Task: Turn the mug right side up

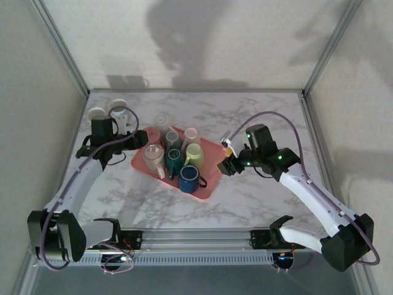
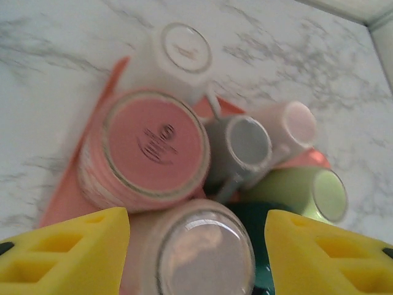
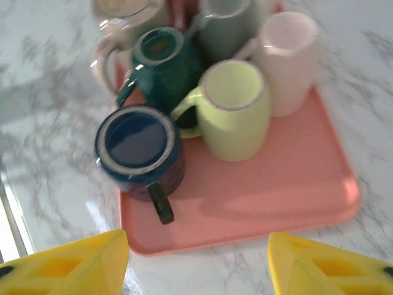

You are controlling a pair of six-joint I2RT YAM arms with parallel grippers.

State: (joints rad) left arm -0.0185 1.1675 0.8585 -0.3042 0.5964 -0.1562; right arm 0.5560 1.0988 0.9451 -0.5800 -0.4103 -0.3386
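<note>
I should first use my right gripper to lift the blue mug by its handle (image 1: 203,182), which faces open tray, because mugs crowd the pale glassy mug (image 1: 153,156) by my left gripper.
Several mugs stand bottom-up on a pink tray (image 1: 209,184). The blue mug (image 3: 138,144) sits nearest the tray's front corner, with the green mug (image 3: 236,104), teal mug (image 3: 163,58) and pale pink mug (image 3: 285,58) behind it. My left gripper (image 1: 136,140) hangs open over the tray's left side. In the left wrist view its yellow fingers (image 2: 67,252) flank the base of a pale glassy mug (image 2: 202,252), next to a big pink mug (image 2: 150,147). My right gripper (image 1: 226,161) is open above the table, just off the tray's right edge (image 3: 245,236), with nothing between its fingers.
A white mug (image 2: 184,52) and a grey mug (image 2: 245,144) crowd the tray's far side. Two white round objects (image 1: 107,110) sit at the back left by my left arm. Bare marble (image 1: 264,196) lies right of the tray.
</note>
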